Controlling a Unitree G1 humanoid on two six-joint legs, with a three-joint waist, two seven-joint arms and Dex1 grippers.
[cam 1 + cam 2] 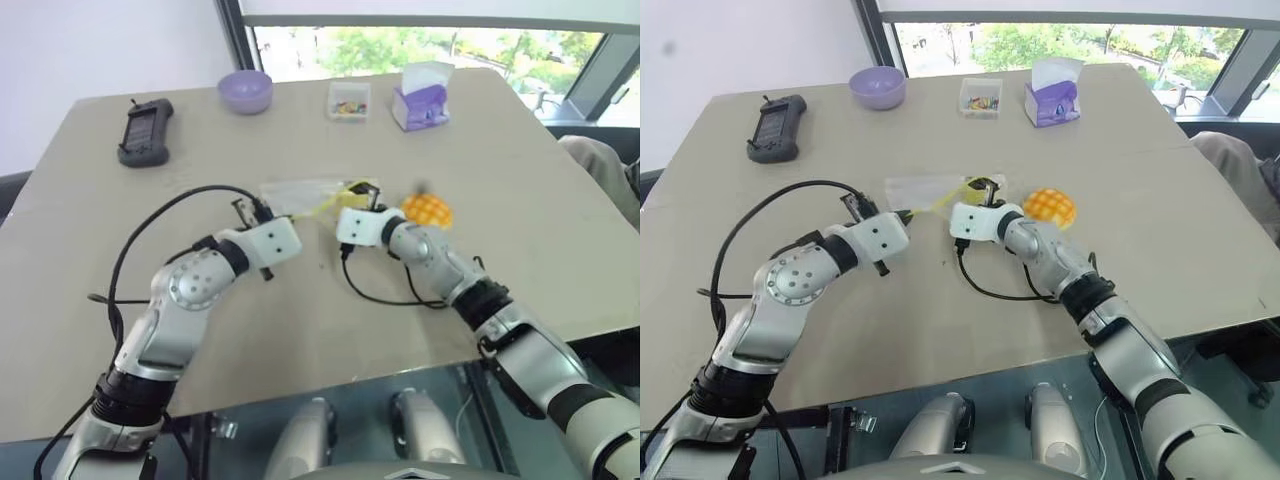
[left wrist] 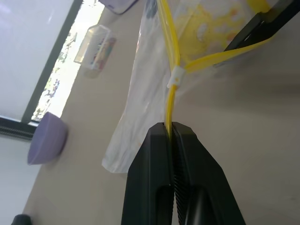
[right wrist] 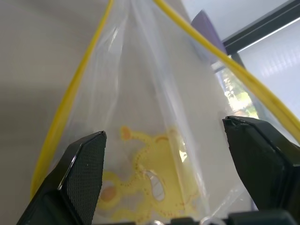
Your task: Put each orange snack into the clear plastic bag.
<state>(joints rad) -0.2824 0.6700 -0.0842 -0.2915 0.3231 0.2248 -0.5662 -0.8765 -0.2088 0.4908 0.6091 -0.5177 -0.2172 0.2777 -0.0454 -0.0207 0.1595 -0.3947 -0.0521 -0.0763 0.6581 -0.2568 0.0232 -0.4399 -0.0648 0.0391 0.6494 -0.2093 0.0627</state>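
Note:
My gripper will bring the bag's opening (image 1: 325, 205) together into one line when it pulls the end of the yellow piece, because the bag's yellow piece curves apart around the wrinkled clear plastic (image 3: 143, 61).
The clear plastic bag (image 1: 295, 190) lies flat in the middle of the table, its yellow seal strip (image 2: 171, 56) pulled up and apart. My left gripper (image 2: 171, 127) is shut on that strip at the bag's near edge and shows in the head view too (image 1: 285, 216). My right gripper (image 3: 164, 131) is open, its fingers spread inside the bag's mouth with the strip running past on both sides; a yellow cartoon print shows through the plastic. The orange snack (image 1: 427, 210), round with a waffle grid, rests on the table just right of the right gripper (image 1: 362, 195), outside the bag.
Along the far edge stand a purple bowl (image 1: 245, 90), a small clear candy box (image 1: 348, 100) and a purple tissue box (image 1: 422, 100). A black handheld device (image 1: 145, 132) lies far left. A black cable (image 1: 385, 295) loops on the table below the right arm.

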